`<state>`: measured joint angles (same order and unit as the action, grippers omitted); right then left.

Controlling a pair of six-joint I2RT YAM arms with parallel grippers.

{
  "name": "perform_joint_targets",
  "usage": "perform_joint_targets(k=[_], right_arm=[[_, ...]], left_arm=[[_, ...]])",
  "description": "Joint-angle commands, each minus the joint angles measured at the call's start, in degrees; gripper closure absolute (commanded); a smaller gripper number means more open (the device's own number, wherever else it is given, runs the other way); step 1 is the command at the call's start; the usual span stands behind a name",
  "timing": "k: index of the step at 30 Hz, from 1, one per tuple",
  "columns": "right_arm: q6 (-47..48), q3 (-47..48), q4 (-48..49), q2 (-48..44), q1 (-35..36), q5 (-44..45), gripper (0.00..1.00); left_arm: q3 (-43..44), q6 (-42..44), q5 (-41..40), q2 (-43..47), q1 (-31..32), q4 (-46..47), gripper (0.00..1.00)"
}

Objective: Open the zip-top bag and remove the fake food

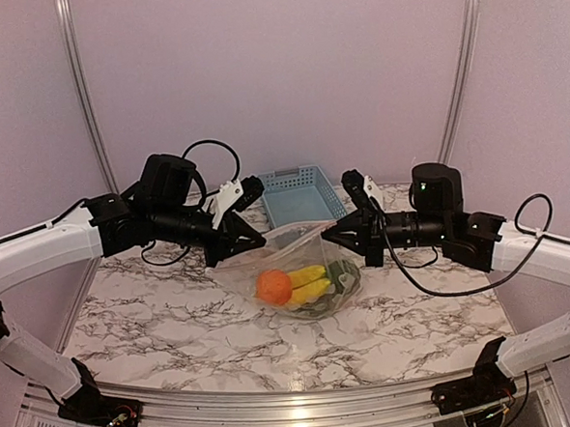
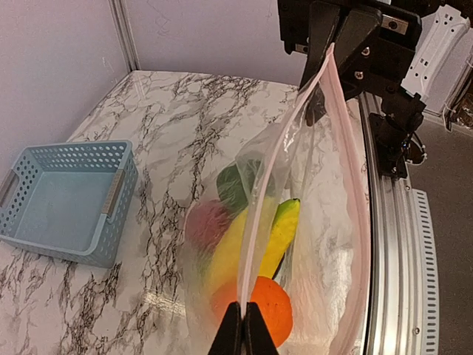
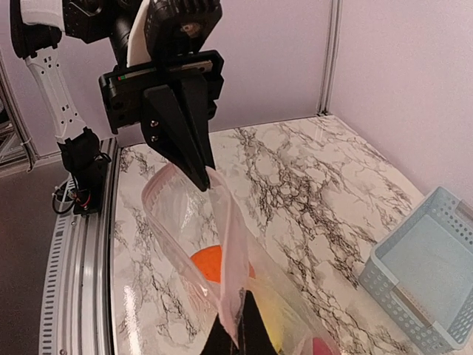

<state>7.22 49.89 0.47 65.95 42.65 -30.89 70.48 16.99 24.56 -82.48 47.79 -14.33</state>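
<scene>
With both my grippers shut on the zip strip (image 1: 279, 250), my left gripper next lowers the bag while my right gripper opens and reaches into the bag's opening (image 1: 288, 236).
The clear zip-top bag (image 1: 302, 261) hangs between both grippers just above the marble table (image 1: 176, 327). My left gripper (image 1: 255, 240) is shut on one end of a whitish zip strip (image 2: 259, 222). My right gripper (image 1: 331, 232) is shut on its other end (image 3: 233, 259). That strip is stretched taut between them. The other lip (image 2: 361, 214) bows away, so the mouth gapes. The fake food lies inside: an orange ball (image 1: 273, 287), two yellow bananas (image 1: 308, 276), a pink-red fruit (image 2: 207, 224) and dark green pieces (image 1: 344, 273).
A light blue lattice basket (image 1: 301, 193) stands empty on the table just behind the bag, and shows in the left wrist view (image 2: 66, 196) and the right wrist view (image 3: 429, 274). A metal rail (image 1: 278, 407) runs along the near table edge.
</scene>
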Motion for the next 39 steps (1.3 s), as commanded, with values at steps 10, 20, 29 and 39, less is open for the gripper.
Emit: perform_joint_targets(k=[10,20,29,39], right_arm=[[-1.01,18.82,8.56,17.5,7.5,-5.67,1.0],[-7.64,41.78,19.19,42.72,11.02,-14.93,1.0],[-22.86,56.29,32.92,60.95,11.88,-18.69,1.0],[-25.6,34.85,41.82,54.94,6.69,-14.94,0.9]], left_arm=[[-6.05,-16.57,-12.69,18.72,-0.02,-1.38,1.0],[-7.99,-25.01,-29.26,31.09,-1.05,-9.77,1.0],[-11.03,-25.86,-35.86,33.96,-1.49,-13.25,1.0],[-19.8,-30.44,-25.61,20.21,-1.47,5.89,1.0]])
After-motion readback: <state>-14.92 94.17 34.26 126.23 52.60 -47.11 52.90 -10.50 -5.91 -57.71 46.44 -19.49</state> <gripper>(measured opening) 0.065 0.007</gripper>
